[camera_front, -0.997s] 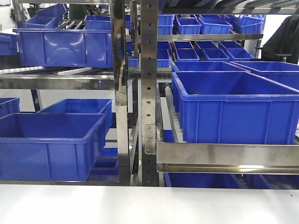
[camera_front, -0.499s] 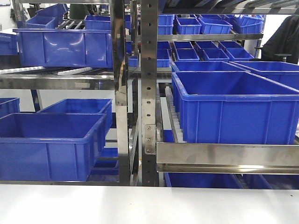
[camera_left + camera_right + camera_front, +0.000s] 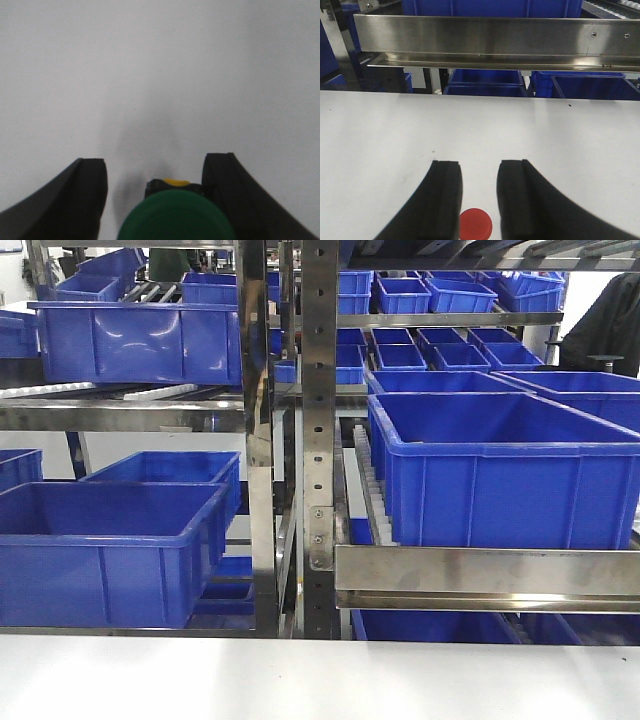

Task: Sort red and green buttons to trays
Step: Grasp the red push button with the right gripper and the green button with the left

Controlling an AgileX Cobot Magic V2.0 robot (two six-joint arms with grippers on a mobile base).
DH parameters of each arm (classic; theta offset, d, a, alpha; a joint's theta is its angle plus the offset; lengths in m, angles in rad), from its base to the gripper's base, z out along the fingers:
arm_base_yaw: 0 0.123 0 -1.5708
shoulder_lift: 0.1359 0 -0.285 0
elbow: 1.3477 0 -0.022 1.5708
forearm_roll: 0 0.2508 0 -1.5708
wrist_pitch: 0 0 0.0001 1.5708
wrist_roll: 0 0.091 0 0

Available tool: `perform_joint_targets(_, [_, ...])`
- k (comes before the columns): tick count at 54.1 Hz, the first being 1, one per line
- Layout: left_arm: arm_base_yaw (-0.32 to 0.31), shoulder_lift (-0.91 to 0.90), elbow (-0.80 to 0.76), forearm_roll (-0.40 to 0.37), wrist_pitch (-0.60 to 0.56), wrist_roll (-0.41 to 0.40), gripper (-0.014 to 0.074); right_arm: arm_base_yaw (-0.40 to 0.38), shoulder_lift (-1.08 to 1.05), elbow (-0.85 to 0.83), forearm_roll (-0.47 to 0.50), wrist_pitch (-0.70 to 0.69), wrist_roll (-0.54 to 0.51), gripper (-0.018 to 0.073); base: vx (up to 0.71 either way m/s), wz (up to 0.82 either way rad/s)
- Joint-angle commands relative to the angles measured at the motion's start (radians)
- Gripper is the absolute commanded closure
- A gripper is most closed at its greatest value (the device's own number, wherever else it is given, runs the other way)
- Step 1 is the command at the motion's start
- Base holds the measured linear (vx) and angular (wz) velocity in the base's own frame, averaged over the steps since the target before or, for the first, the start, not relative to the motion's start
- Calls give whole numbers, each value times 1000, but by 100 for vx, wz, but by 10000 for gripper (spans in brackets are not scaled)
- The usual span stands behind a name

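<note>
I should expect a hidden black base with a yellow part when I lift the red button [image 3: 475, 225], because only the round red side [image 3: 475, 223] of it shows.
In the left wrist view a green button [image 3: 177, 220] with a black base and a yellow part sits between the black fingers of my left gripper [image 3: 156, 167]. The base touches the right finger [image 3: 222, 185]; the left finger [image 3: 87, 190] stands apart from it, so the gripper is open. In the right wrist view a red button [image 3: 475, 224] lies on the white table between the fingers of my right gripper [image 3: 479, 167], close to the left finger [image 3: 445, 195]. White shows between it and the right finger. The trays are out of view.
Beyond the white table's [image 3: 320, 680] far edge stands a steel rack [image 3: 320, 440] with many deep blue crates [image 3: 500, 470]. A steel rail [image 3: 490, 35] of that rack crosses the top of the right wrist view. Neither arm shows in the front view.
</note>
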Motion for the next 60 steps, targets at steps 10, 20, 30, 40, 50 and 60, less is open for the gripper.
perform_joint_targets(10, [-6,-20,-20,-7,-56,-9,384,-5,16,-33,8,-76,1,267,0,0])
perform_joint_targets(20, [-6,-33,-20,-7,-56,-9,607,-5,25,-34,-2,28,1,244,0,0])
perform_joint_targets(30, [-6,-115,-20,-7,-32,-9,603,-5,122,-38,-76,69,105,120,0,0])
perform_joint_targets(40, [-6,-243,-20,-7,5,-9,599,-5,299,-41,-85,56,235,-19,0,0])
perform_joint_targets(50, [-6,-350,-20,-7,24,-9,599,-5,512,-46,-160,-51,234,-50,0,0])
perform_joint_targets(60, [-6,-410,-20,-23,42,-10,599,-5,718,-101,-174,-154,240,-45,0,0])
